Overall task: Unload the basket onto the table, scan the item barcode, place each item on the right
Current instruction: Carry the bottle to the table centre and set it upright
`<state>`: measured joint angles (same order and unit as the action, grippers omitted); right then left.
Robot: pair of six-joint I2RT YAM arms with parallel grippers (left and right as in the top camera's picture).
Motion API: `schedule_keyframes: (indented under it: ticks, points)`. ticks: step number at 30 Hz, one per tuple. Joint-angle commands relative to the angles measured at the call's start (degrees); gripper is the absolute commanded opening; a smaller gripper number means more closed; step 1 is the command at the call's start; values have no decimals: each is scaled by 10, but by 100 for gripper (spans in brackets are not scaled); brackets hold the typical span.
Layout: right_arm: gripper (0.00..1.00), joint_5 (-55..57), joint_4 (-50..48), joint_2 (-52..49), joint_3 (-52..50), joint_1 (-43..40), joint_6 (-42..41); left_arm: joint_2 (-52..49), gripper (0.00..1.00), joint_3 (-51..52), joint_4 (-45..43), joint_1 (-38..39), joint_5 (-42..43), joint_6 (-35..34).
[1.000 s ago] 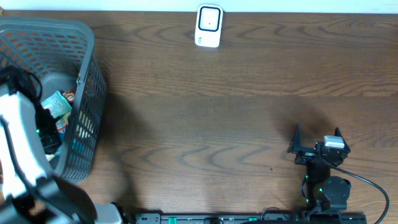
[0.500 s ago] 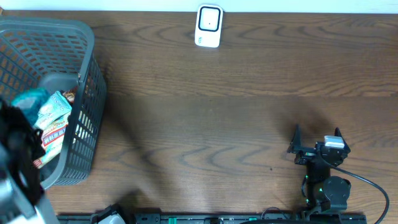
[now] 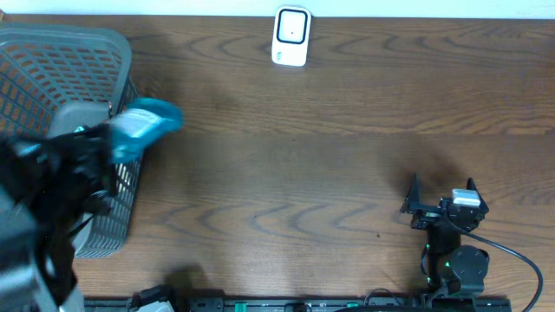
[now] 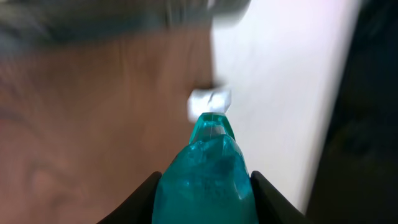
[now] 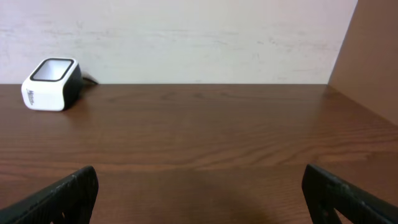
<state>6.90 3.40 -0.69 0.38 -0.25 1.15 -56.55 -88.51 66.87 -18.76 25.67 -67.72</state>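
The teal bottle [image 3: 149, 124] is clear of the basket's rim, and the wood [image 3: 272, 158] before the white scanner is empty. My left gripper should go there next and let the bottle go.
A teal bottle, the item [image 3: 146, 124], hangs blurred above the right rim of the grey basket [image 3: 87, 35]. My left gripper [image 3: 102, 149] is shut on its lower end. In the left wrist view the item [image 4: 205, 168] fills the space between the black fingers of that gripper [image 4: 204, 186], and no barcode is readable on it. The white scanner [image 3: 291, 36] stands at the table's far edge, well to the right of the item; it shows as a blurred white block [image 4: 209, 102] past the item's tip. My right gripper [image 3: 442, 191] rests open at the lower right, nothing between its fingers [image 5: 81, 186].
The wooden table [image 3: 303, 173] stretches between basket and right arm. The right wrist view has the scanner [image 5: 53, 84] far off at the left, with a pale wall behind it. My left arm covers the inside of the basket.
My left gripper has lifted the teal item out of the basket and carried it right, over the basket's rim. The right arm has not moved.
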Motion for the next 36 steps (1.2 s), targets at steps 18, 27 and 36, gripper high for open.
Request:
schedule_keyframes:
  ticks: [18,27,36]
  points:
    - [99,0,2,3,-1,3,9,-352,17,-1,-14,473,-362,203]
    - [99,0,2,3,-1,3,9,-457,17,-1,-76,482,-379,288]
    - [99,0,2,3,-1,3,9,-469,28,-1,-137,487,-276,601]
